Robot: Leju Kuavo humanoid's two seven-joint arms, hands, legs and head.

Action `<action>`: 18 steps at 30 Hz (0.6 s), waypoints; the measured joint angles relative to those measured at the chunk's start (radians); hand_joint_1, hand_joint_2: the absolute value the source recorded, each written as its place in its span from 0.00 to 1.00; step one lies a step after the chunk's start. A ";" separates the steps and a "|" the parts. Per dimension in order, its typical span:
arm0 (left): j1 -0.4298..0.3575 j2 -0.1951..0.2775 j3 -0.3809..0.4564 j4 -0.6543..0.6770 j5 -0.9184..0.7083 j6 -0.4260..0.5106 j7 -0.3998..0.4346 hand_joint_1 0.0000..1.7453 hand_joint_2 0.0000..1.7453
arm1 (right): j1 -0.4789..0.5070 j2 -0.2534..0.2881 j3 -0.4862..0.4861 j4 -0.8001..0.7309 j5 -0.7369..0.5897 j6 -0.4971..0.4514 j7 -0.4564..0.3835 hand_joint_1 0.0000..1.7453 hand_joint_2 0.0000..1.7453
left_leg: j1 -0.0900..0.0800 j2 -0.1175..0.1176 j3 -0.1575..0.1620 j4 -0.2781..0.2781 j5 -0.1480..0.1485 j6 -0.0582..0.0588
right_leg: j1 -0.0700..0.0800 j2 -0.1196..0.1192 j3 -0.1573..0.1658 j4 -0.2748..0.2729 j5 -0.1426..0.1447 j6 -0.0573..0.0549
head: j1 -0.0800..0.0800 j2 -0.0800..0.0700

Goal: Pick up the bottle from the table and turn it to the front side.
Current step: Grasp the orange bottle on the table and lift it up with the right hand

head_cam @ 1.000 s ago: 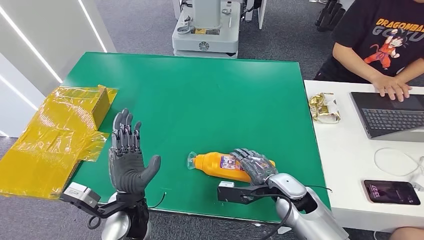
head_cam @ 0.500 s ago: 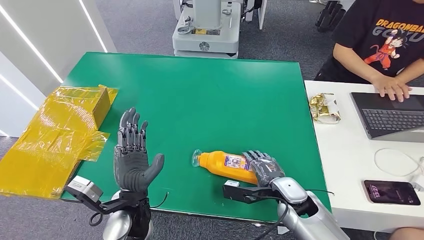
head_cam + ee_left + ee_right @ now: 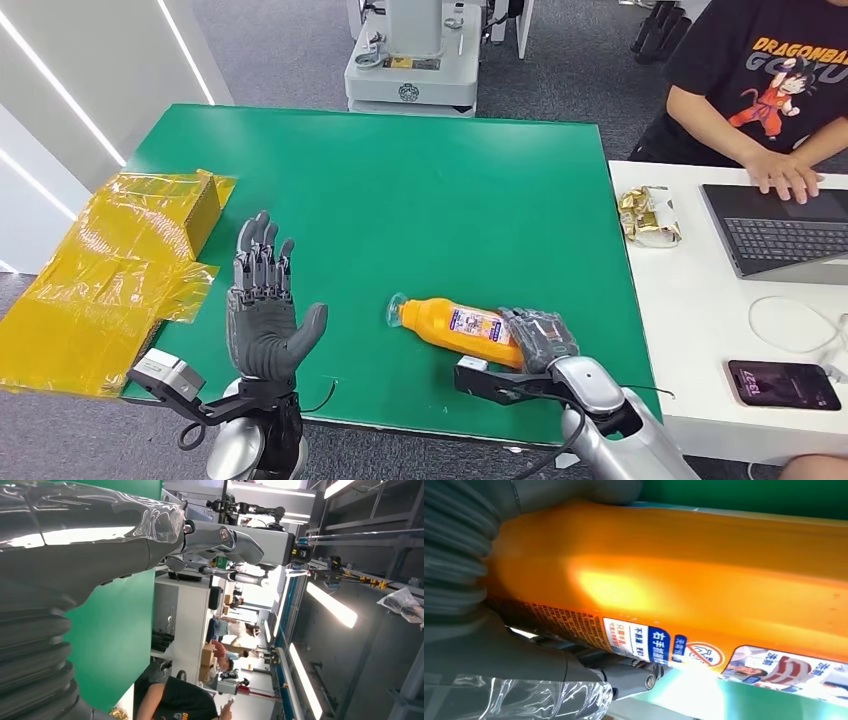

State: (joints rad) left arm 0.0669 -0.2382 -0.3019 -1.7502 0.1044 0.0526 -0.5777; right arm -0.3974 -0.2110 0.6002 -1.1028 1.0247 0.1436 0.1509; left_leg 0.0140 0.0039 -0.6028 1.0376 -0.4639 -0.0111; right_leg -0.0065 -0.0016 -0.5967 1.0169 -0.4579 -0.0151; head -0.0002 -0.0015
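Observation:
My gripper should expect a bold front label hidden on the orange bottle's bottom side (image 3: 436,321), because the bottle's upper label is full of small print (image 3: 480,325).
An orange bottle (image 3: 455,323) with a clear cap and a printed label lies on its side near the front of the green table (image 3: 400,200), cap pointing left. My right hand (image 3: 540,338) is wrapped around the bottle's base end and grips it. Close up in the right wrist view, the orange bottle (image 3: 674,585) and its label lie against my right hand (image 3: 479,610). My left hand (image 3: 263,312) stands upright over the front left of the table, palm open, fingers spread, holding nothing. It is well to the left of the bottle.
A yellow wrapped box (image 3: 110,275) lies on the table's left edge. A white desk (image 3: 700,320) at the right carries a laptop (image 3: 780,235), a phone (image 3: 783,385) and a snack packet (image 3: 648,215). A person (image 3: 770,90) sits there typing. A machine base (image 3: 412,70) stands behind the table.
My right hand has lowered a little and closed on the bottle, which has shifted slightly right. My left hand moved very slightly right and stayed at about the same height.

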 joint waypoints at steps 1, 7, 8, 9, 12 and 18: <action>0.001 0.000 0.000 0.000 -0.001 0.000 0.000 0.00 1.00 | 0.010 0.005 -0.008 -0.007 0.000 -0.025 -0.001 1.00 1.00 | 0.000 0.000 0.000 0.000 0.000 0.000 | 0.000 0.000 0.000 0.000 0.000 0.000 | 0.000 0.000; 0.002 -0.004 0.001 0.002 -0.004 -0.004 -0.004 0.00 1.00 | 0.082 0.051 -0.075 -0.099 0.019 -0.235 -0.019 1.00 1.00 | 0.000 0.000 -0.001 0.000 0.000 0.000 | 0.000 0.000 -0.001 0.000 0.000 0.000 | 0.000 0.000; 0.002 -0.006 0.001 0.004 -0.005 -0.005 -0.004 0.00 1.00 | 0.095 0.059 -0.086 -0.121 0.023 -0.267 -0.024 1.00 1.00 | 0.000 0.000 -0.001 0.000 0.000 0.000 | 0.000 0.000 -0.002 0.000 0.000 0.000 | 0.000 0.000; 0.002 -0.007 0.001 0.006 -0.005 -0.006 -0.004 0.00 1.00 | 0.107 0.067 -0.096 -0.142 0.026 -0.294 -0.031 1.00 1.00 | 0.000 0.000 -0.001 0.000 0.000 0.000 | 0.000 0.000 -0.002 0.000 0.000 0.000 | 0.000 0.000; 0.001 -0.009 0.001 0.014 -0.006 -0.007 -0.004 0.00 1.00 | 0.149 0.094 -0.127 -0.202 0.020 -0.389 -0.075 1.00 1.00 | 0.000 0.000 -0.001 0.000 0.000 0.000 | 0.000 0.000 -0.002 0.000 -0.001 0.001 | 0.000 0.000; -0.005 -0.011 -0.002 0.040 -0.002 -0.015 0.006 0.00 1.00 | 0.219 0.161 -0.178 -0.313 -0.028 -0.573 -0.189 1.00 1.00 | 0.000 0.000 -0.001 0.000 0.000 0.000 | 0.000 0.000 -0.002 0.000 -0.001 0.001 | 0.000 0.000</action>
State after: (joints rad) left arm 0.0618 -0.2492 -0.3044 -1.7105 0.1020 0.0376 -0.5720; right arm -0.1785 -0.0500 0.4219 -1.4161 0.9969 -0.4297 -0.0385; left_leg 0.0140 0.0038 -0.6041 1.0371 -0.4640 -0.0111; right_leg -0.0065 -0.0016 -0.5985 1.0168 -0.4589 -0.0144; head -0.0001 -0.0015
